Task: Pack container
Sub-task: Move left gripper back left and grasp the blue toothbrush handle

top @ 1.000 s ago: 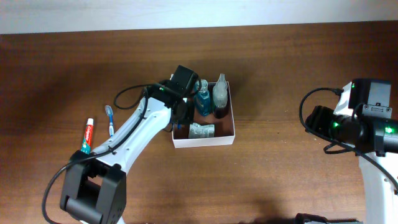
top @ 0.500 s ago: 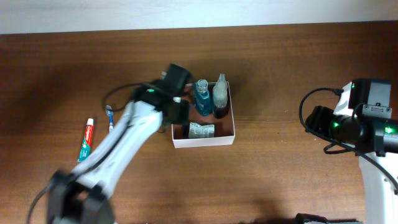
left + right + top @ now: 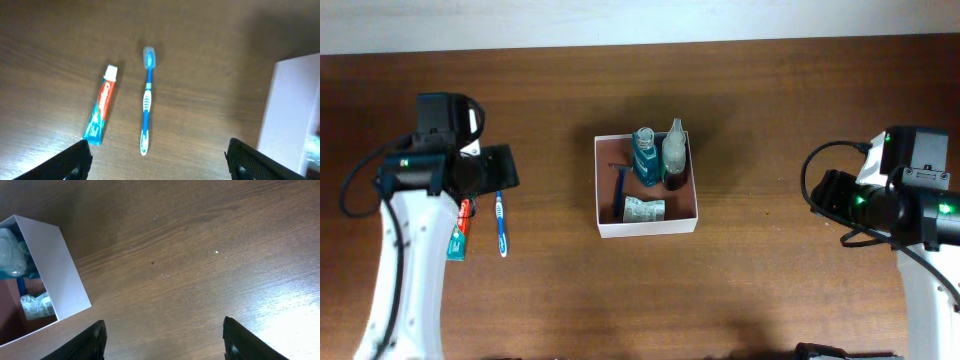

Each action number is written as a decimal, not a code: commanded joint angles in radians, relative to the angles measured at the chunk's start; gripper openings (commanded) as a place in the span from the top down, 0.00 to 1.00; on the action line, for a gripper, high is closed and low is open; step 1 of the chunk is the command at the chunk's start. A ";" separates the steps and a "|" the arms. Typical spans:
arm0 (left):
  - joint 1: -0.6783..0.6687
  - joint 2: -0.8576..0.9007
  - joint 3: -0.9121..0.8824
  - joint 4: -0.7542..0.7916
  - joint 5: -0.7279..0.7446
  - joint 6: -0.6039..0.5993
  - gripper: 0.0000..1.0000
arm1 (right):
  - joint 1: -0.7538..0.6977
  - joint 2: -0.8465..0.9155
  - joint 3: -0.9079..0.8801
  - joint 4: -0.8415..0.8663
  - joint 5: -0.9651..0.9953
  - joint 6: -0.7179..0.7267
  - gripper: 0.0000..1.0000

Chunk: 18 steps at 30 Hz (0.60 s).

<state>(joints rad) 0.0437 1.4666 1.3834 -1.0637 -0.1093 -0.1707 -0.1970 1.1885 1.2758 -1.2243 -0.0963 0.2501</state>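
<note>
I can see the blue toothbrush lying clear of the toothpaste tube, with its handle (image 3: 145,124) straight between my fingers. I keep my left gripper going down to the toothbrush and close on its striped middle (image 3: 147,100).
The container (image 3: 648,227), a shallow white-walled box with a reddish-brown inside, sits mid-table. In it are a blue bottle (image 3: 643,158), a clear bottle (image 3: 674,150), a blue razor (image 3: 618,190) and a crumpled packet (image 3: 643,209). My left gripper (image 3: 508,168) hovers far to its left, open and empty, above a blue toothbrush (image 3: 146,100) and a red-and-teal toothpaste tube (image 3: 101,112) lying side by side on the wood. The container's wall (image 3: 292,110) shows at the right edge of the left wrist view. Off to the container's right, my right gripper (image 3: 164,340) hangs open over bare table.
The tabletop is dark brown wood, with a pale wall along its far edge (image 3: 640,20). In the right wrist view the container's white corner (image 3: 60,265) sits at the upper left, with the packet (image 3: 37,305) inside.
My left arm swung from the container's left side out to the left, over the toothbrush and toothpaste, and its jaws opened. The blue razor now lies uncovered in the container. The right arm stayed still.
</note>
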 commanded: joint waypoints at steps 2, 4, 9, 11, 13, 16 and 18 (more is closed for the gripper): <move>0.013 0.168 -0.041 0.029 0.034 0.098 0.09 | -0.006 -0.001 -0.004 -0.003 -0.002 -0.010 0.33; 0.014 0.223 -0.041 0.038 0.035 0.109 0.08 | -0.006 -0.001 -0.004 -0.003 -0.002 -0.010 0.33; 0.013 0.354 -0.041 0.062 0.036 0.113 0.08 | -0.006 -0.001 -0.004 -0.003 -0.002 -0.010 0.32; 0.014 0.389 -0.041 0.068 0.035 0.113 0.08 | -0.006 -0.001 -0.004 -0.003 -0.002 -0.010 0.33; 0.018 0.420 -0.041 0.079 0.035 0.113 0.08 | -0.006 -0.001 -0.004 -0.003 -0.002 -0.010 0.33; 0.018 0.462 -0.041 0.098 0.035 0.113 0.08 | -0.006 -0.001 -0.004 -0.003 -0.002 -0.010 0.32; 0.018 0.482 -0.041 0.108 0.035 0.113 0.08 | -0.006 -0.001 -0.004 -0.003 -0.002 -0.010 0.32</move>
<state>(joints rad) 0.0540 1.9141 1.3518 -0.9661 -0.0822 -0.0731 -0.1970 1.1885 1.2758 -1.2266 -0.0963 0.2501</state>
